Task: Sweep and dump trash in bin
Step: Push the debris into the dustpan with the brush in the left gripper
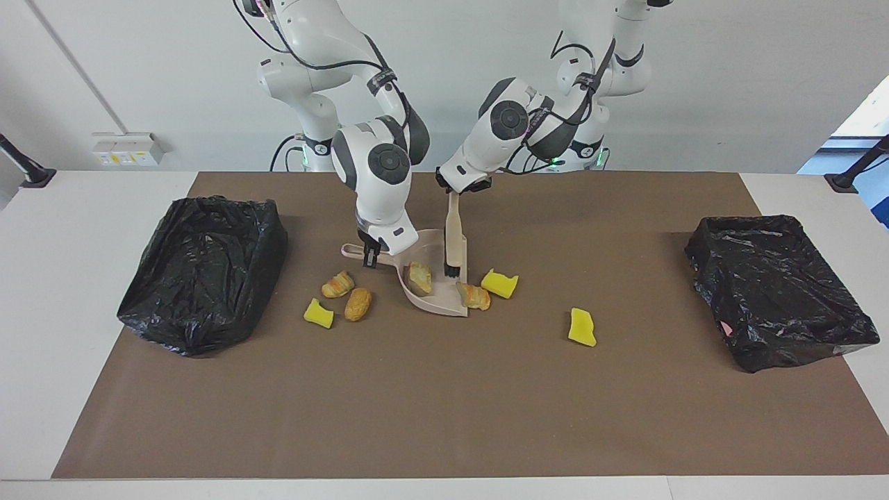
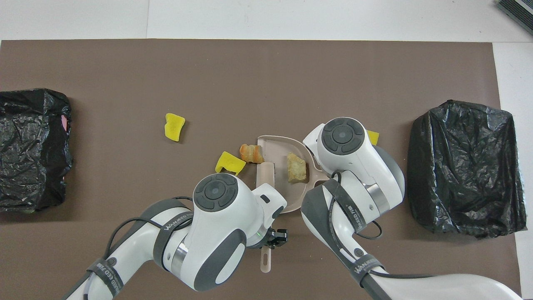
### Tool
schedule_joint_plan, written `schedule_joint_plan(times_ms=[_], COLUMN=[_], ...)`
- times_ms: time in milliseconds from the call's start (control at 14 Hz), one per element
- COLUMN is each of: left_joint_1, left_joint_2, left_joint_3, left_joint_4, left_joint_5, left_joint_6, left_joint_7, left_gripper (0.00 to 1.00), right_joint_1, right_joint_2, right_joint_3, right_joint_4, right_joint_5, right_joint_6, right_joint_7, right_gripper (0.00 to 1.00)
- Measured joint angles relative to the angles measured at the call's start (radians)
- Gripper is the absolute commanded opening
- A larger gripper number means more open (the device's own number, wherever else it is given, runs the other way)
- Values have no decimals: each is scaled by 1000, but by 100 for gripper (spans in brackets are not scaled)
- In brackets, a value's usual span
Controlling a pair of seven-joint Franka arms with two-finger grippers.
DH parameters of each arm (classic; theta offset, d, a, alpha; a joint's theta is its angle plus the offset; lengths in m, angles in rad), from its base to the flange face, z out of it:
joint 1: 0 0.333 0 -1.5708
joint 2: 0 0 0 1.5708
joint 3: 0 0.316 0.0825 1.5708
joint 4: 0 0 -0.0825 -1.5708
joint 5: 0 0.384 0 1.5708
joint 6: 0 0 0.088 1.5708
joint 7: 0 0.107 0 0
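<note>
The croissant piece (image 2: 252, 153) is on the pan's edge behind the brush, so next my left gripper moves the brush back past the yellow sponge and sweeps both in.
My right gripper (image 1: 371, 255) is shut on the handle of the beige dustpan (image 1: 439, 300), which lies on the mat; its wrist hides the grip in the overhead view. My left gripper (image 1: 455, 194) is shut on the beige brush (image 1: 455, 236), bristles down in the pan (image 2: 275, 143). One tan bread piece (image 1: 419, 278) lies in the pan. A croissant piece (image 1: 474, 296) sits at the pan's lip, with a yellow sponge (image 1: 500, 283) beside it. Another yellow sponge (image 1: 582, 327) lies toward the left arm's end. A croissant (image 1: 338, 284), a bread piece (image 1: 358, 304) and a yellow sponge (image 1: 318, 313) lie toward the right arm's end.
A black bag-lined bin (image 1: 201, 271) stands at the right arm's end of the brown mat, and another (image 1: 771, 285) at the left arm's end. Both arms crowd the middle of the mat near the robots.
</note>
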Motion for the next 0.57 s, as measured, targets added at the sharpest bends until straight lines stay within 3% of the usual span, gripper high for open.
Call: schedule_joint_plan(times_ms=[215,573], left_joint_1=[42,159], left_joint_2=[-13,-6], left_joint_3=[28,55], left_joint_4=[26,25], left_joint_5=[107,268], left_joint_6=[-79,-86], left_joint_7=[0,70], left_gripper=[0,0], right_joint_1=[0,0], right_joint_2=[0,0], right_joint_3=[0,0], right_joint_4=[0,0], right_joint_5=[0,0], right_joint_6=[0,0], right_joint_7=[0,0], right_gripper=[0,0])
